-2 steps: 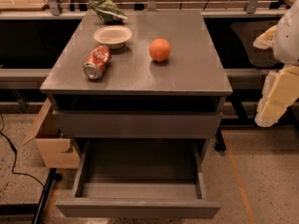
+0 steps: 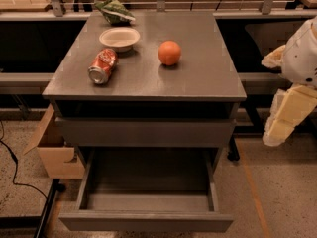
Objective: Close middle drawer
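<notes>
My gripper is moving down, and the way from my gripper down to the middle drawer's front [image 2: 210,223] is clear. I should keep lowering my gripper until its fingers reach that front.
The middle drawer [image 2: 146,221] is a wide, shallow dark-grey drawer. It stands pulled far out toward me below the taller closed drawer front [image 2: 143,132], and its inside is empty. My gripper [image 2: 278,131], cream-coloured under a white arm, hangs at the right of the cabinet, higher than the cabinet top. It is apart from the cabinet and above and right of the open drawer. It holds nothing that I can see.
On the cabinet top [image 2: 208,73] lie a crushed red can [image 2: 102,66], a white bowl [image 2: 119,37], an orange [image 2: 170,52] and a green bag [image 2: 115,11]. A cardboard box [image 2: 52,150] stands on the floor at the left, and a black cable [image 2: 15,167] runs beside it.
My gripper has sunk slightly lower and a little to the left. The drawer and the things on top have not moved.
</notes>
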You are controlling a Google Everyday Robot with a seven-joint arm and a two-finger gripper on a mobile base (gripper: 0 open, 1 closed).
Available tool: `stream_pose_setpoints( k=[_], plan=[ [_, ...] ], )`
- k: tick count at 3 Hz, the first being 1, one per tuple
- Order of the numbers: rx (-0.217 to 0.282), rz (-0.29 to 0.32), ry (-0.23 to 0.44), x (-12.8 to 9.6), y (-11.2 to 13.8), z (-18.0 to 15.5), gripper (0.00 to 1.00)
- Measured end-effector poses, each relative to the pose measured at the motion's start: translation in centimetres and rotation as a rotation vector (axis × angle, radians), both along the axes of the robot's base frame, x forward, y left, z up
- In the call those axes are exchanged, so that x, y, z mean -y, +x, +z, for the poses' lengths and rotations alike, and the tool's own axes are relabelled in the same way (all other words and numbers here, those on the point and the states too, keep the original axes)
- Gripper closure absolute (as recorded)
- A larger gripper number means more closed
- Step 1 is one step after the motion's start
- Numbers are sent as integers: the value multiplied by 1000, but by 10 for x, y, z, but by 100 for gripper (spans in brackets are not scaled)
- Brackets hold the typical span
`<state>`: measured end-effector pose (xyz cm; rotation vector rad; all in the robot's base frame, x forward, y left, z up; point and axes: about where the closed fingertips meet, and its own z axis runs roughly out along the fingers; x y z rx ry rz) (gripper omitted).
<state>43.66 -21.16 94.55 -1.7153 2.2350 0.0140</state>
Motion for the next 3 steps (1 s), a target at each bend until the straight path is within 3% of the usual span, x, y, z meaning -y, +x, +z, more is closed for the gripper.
stream_pose_setpoints(
  k=[1, 3],
  plan=[
    [-113, 11, 71, -15, -3, -62, 0],
    [-328, -22, 92, -42, -25, -203, 0]
  ],
)
